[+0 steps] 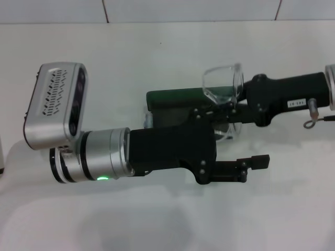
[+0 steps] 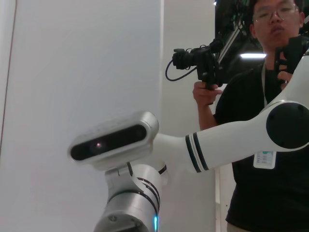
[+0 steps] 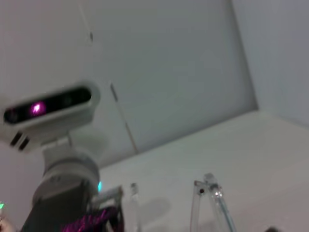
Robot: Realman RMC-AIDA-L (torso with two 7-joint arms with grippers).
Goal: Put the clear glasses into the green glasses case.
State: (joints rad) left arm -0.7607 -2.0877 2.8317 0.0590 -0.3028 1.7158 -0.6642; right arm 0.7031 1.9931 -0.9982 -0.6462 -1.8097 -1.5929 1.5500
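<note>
The green glasses case (image 1: 178,99) has my left arm across it, so I should pull that arm back before my right gripper turns the upright clear glasses (image 1: 224,83) down into the case.
The green glasses case (image 1: 170,99) lies on the white table (image 1: 157,47), and my left arm covers its near side. Whether its lid is up cannot be told. My right gripper (image 1: 234,107) reaches in from the right and is shut on the clear glasses (image 1: 222,83). They are held on edge over the case's right end, with one lens above the fingers and one below. A thin clear arm of the glasses (image 3: 212,200) shows in the right wrist view. My left gripper (image 1: 250,138) stretches across in front of the case and stands open. Its lower finger (image 1: 254,161) holds nothing.
My left wrist camera housing (image 1: 55,104) sits high at the left. A tiled wall (image 1: 188,10) runs behind the table. In the left wrist view a person holding black hand controllers (image 2: 270,96) stands behind my right arm (image 2: 227,140).
</note>
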